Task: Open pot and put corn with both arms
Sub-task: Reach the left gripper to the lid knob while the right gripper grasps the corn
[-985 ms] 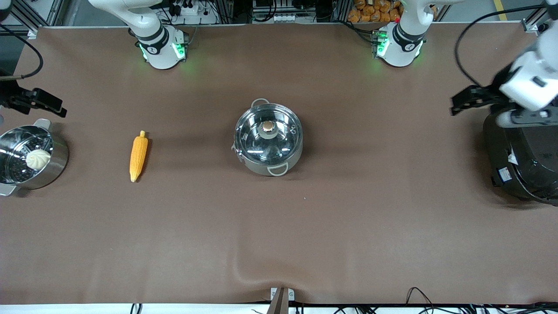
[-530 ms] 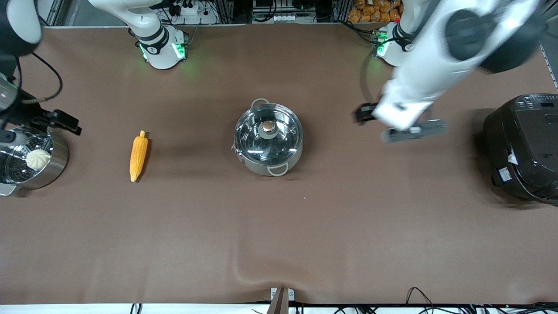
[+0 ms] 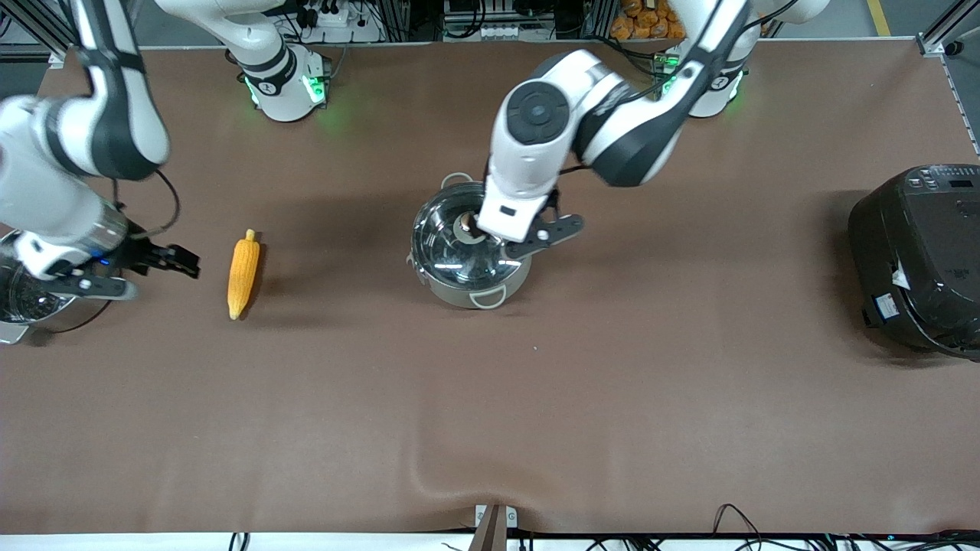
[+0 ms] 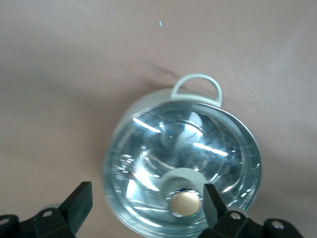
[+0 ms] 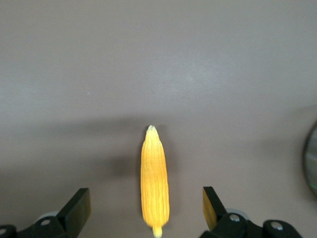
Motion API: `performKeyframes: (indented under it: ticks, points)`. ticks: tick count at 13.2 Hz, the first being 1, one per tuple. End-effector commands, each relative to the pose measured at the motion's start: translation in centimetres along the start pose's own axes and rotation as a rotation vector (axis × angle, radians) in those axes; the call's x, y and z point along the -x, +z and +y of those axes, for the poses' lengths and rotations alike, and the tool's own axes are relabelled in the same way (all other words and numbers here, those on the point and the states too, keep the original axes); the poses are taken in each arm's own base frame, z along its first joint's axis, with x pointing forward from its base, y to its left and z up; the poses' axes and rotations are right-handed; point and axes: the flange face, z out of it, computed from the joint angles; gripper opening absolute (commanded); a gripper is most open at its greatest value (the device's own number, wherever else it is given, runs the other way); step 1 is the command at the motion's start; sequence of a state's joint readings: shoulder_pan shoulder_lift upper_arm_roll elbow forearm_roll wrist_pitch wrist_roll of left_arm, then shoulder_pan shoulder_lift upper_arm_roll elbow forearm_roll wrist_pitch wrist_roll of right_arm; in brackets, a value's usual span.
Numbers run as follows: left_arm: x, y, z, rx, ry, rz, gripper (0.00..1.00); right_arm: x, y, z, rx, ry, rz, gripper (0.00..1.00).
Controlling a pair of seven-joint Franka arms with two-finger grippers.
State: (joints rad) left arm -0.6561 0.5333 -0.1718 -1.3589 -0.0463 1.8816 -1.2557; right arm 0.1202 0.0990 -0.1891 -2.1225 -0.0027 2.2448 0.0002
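Note:
I can see only shiny steel through the glass lid (image 3: 455, 244). I should expect an empty steel pot (image 3: 457, 293) when I lift the lid.
The steel pot (image 3: 471, 264) stands mid-table with its glass lid on; the copper knob (image 3: 465, 224) peeks out beside my left hand. My left gripper (image 3: 498, 229) hangs open over the lid. In the left wrist view the gripper (image 4: 147, 204) is open above the pot (image 4: 182, 158), and the knob (image 4: 185, 202) sits close to one fingertip (image 4: 214, 201). The corn (image 3: 243, 273) lies on the cloth toward the right arm's end. My right gripper (image 3: 164, 260) hovers open beside it. In the right wrist view the corn (image 5: 154, 181) shows between the open gripper (image 5: 145, 208).
A steel steamer pot (image 3: 15, 302) stands at the right arm's end, partly hidden by that arm. A large black cooker (image 3: 919, 260) stands at the left arm's end. The brown cloth has a raised fold (image 3: 429, 467) near the front edge.
My left arm swung from over the black cooker to over the pot lid. My right arm moved from over the steamer pot toward the corn. The pot and the corn have not moved.

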Motion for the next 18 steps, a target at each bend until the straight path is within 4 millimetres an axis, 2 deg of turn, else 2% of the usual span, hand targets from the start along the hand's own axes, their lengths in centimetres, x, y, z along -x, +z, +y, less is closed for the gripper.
performKeyframes:
  ticks: [1, 2, 5, 9, 12, 14, 16, 18]
  points:
    - [1.5, 1.7, 1.9, 0.016, -0.075, 0.001, 0.92, 1.9, 4.6, -0.3, -0.007, -0.031, 0.018, 1.0]
    - [2.7, 2.0, 2.2, 0.01, -0.067, 0.001, 0.9, 1.9, 6.0, -0.5, -0.004, -0.043, 0.006, 1.0]
    - [4.3, 4.1, 3.1, 0.005, -0.087, -0.001, 0.9, 2.0, 8.5, -0.8, 0.001, -0.084, -0.026, 1.0]
    - [5.0, 6.9, 3.4, -0.027, -0.071, 0.019, 0.87, 2.1, 11.8, -0.7, 0.006, -0.097, -0.046, 1.0]
    - [5.0, 7.3, 3.4, -0.033, -0.071, 0.018, 0.87, 2.6, 15.0, -0.8, -0.011, -0.097, -0.088, 1.0]
    - [5.0, 7.5, 3.4, -0.036, -0.074, 0.018, 0.83, 3.5, 16.9, -0.1, -0.031, -0.082, -0.128, 1.0]
    - [5.2, 7.7, 3.4, -0.04, -0.071, 0.019, 0.81, 4.0, 17.7, 0.1, -0.035, -0.08, -0.146, 1.0]
    - [5.5, 7.7, 3.4, -0.041, -0.064, 0.023, 0.72, 4.0, 17.7, 0.1, -0.036, -0.082, -0.148, 1.0]
